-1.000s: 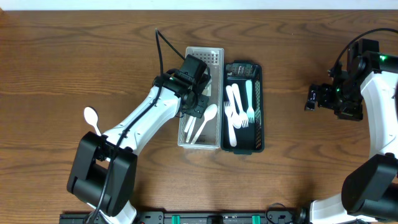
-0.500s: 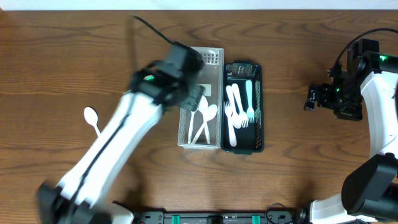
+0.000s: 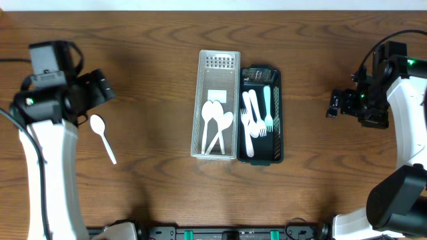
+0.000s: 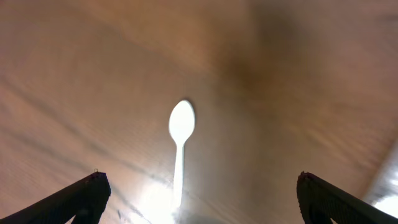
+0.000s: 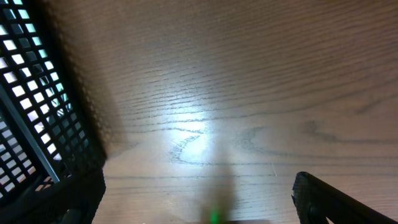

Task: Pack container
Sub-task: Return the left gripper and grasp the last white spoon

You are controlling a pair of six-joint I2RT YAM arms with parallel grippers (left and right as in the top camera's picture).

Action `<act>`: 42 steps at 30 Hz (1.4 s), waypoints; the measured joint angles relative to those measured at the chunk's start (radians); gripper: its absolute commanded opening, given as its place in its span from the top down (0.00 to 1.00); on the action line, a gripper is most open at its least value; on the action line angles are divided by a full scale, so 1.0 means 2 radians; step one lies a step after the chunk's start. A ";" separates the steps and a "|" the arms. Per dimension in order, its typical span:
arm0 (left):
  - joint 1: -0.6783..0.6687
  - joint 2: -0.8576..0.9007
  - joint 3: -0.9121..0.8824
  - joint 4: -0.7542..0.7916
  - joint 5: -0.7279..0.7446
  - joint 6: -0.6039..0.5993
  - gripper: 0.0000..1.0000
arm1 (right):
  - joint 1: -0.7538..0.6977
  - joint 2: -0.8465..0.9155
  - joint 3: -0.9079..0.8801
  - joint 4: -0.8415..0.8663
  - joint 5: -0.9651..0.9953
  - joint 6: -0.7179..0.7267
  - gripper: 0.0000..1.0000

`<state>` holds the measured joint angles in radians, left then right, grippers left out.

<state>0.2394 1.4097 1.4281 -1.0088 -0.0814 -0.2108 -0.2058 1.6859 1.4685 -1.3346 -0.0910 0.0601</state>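
My left gripper should keep going down until its open fingers, now across the loose white spoon's handle [image 3: 109, 149], are on either side of the neck [image 3: 103, 137] below the spoon's bowl, and then close.
A clear container [image 3: 197, 100] at the table's middle holds three white spoons [image 3: 215, 127]. Touching its right side, a black mesh container [image 3: 279, 113] holds white forks [image 3: 253, 120]. One loose white spoon [image 3: 103, 137] lies on the wood at the far left and shows ahead of the jaws in the left wrist view [image 4: 180, 137]. My left gripper [image 3: 101, 87] hovers just behind that spoon, open and empty [image 4: 199, 193]. My right gripper [image 3: 333, 105] hangs open and empty over bare wood [image 5: 199, 199], to the right of the black container [image 5: 37, 93].
The two containers stand side by side at the centre. Bare wooden table lies between them and each gripper. The arm bases stand at the near edge, left and right.
My left gripper opened, leaving a spoon in the clear container, and swung fast from there to the far left over the loose spoon. The right arm has not moved.
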 measured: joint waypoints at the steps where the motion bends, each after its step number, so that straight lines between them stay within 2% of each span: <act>1: 0.015 0.015 -0.007 0.003 0.005 -0.003 0.02 | 0.000 0.000 0.000 0.001 0.000 0.000 0.01; 7: 0.067 0.120 -0.043 0.030 0.031 -0.024 0.02 | 0.000 0.000 0.000 0.008 0.000 0.000 0.01; 15: 0.058 0.218 -0.068 0.071 0.043 -0.027 0.02 | 0.000 0.000 0.000 0.012 0.000 0.000 0.01; 26: 0.044 0.230 -0.154 0.154 0.051 -0.027 0.02 | 0.000 0.000 0.000 0.014 0.000 0.000 0.01; 36: 0.044 0.220 -0.175 0.183 0.060 -0.027 0.01 | 0.000 0.000 0.000 0.011 0.000 0.000 0.01; 37: 0.044 0.220 -0.175 0.183 0.060 -0.027 0.02 | 0.000 0.000 0.000 0.011 0.000 0.000 0.01; 38: 0.044 0.220 -0.175 0.183 0.060 -0.027 0.08 | 0.000 0.000 0.000 0.011 0.000 0.000 0.01; 40: 0.044 0.220 -0.175 0.183 0.064 -0.029 0.26 | 0.000 0.000 0.000 0.010 0.000 0.000 0.01; 42: 0.043 0.220 -0.175 0.182 0.066 -0.029 0.38 | 0.000 0.000 0.000 0.009 0.000 0.000 0.01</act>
<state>0.3260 1.8496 1.0771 -0.6453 0.0498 -0.2687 -0.2058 1.6863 1.4685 -1.3170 -0.0914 0.0597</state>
